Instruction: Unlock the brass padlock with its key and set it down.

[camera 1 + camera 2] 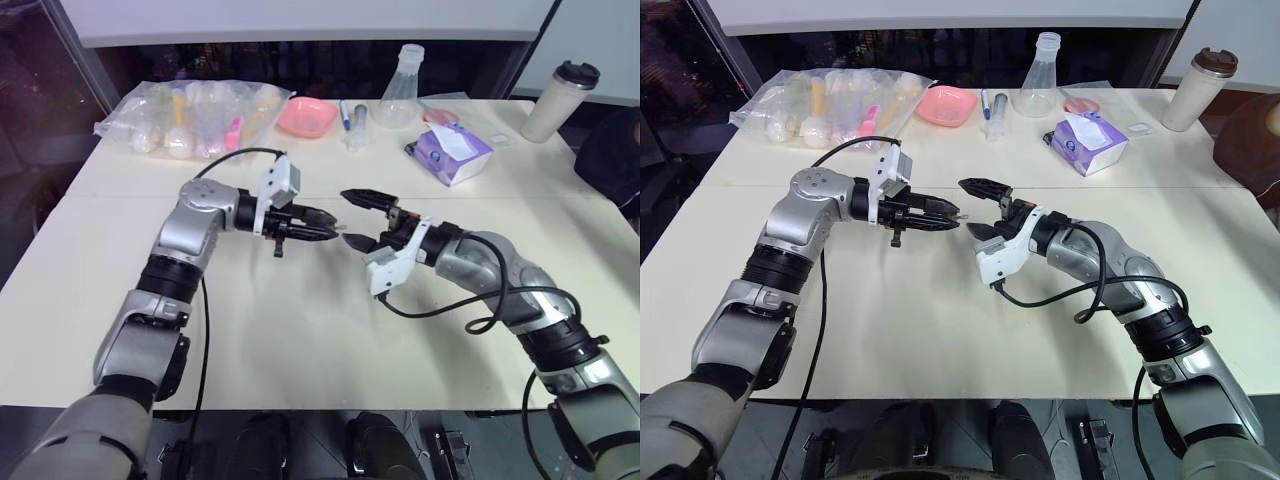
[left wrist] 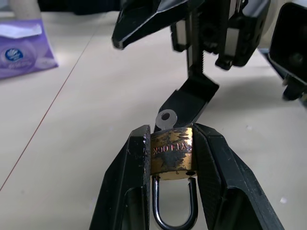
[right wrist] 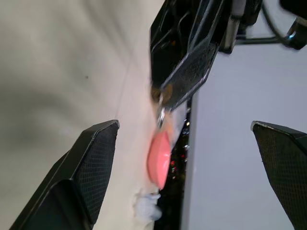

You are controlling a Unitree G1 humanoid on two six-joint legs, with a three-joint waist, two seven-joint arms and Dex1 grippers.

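Observation:
The brass padlock's body (image 2: 171,152) should go to my right gripper, because the shackle (image 2: 194,202) loops back between my left gripper's fingers. That will free my left gripper to back away, and my right gripper will then set the padlock down on the table.
The brass padlock (image 2: 171,153) is pinched between the two black fingers of my left gripper (image 1: 333,233), held above the middle of the cream table (image 1: 300,340). Its silvery shackle (image 2: 175,215) loops back toward the wrist. The key (image 2: 166,117), a small silvery head with a hole, sticks out of the lock's far end. My right gripper (image 1: 356,218) faces the left one tip to tip, a short gap away. It is wide open, with nothing held, one finger above the key's line and one below. From the right wrist, the key (image 3: 161,106) hangs off the left gripper's tip.
Along the table's far edge lie a clear plastic bag of bottles (image 1: 190,118), a pink bowl (image 1: 306,116), a clear flask (image 1: 402,88), a purple tissue pack (image 1: 452,152) and a beige tumbler (image 1: 558,102). Black cables trail from both wrists.

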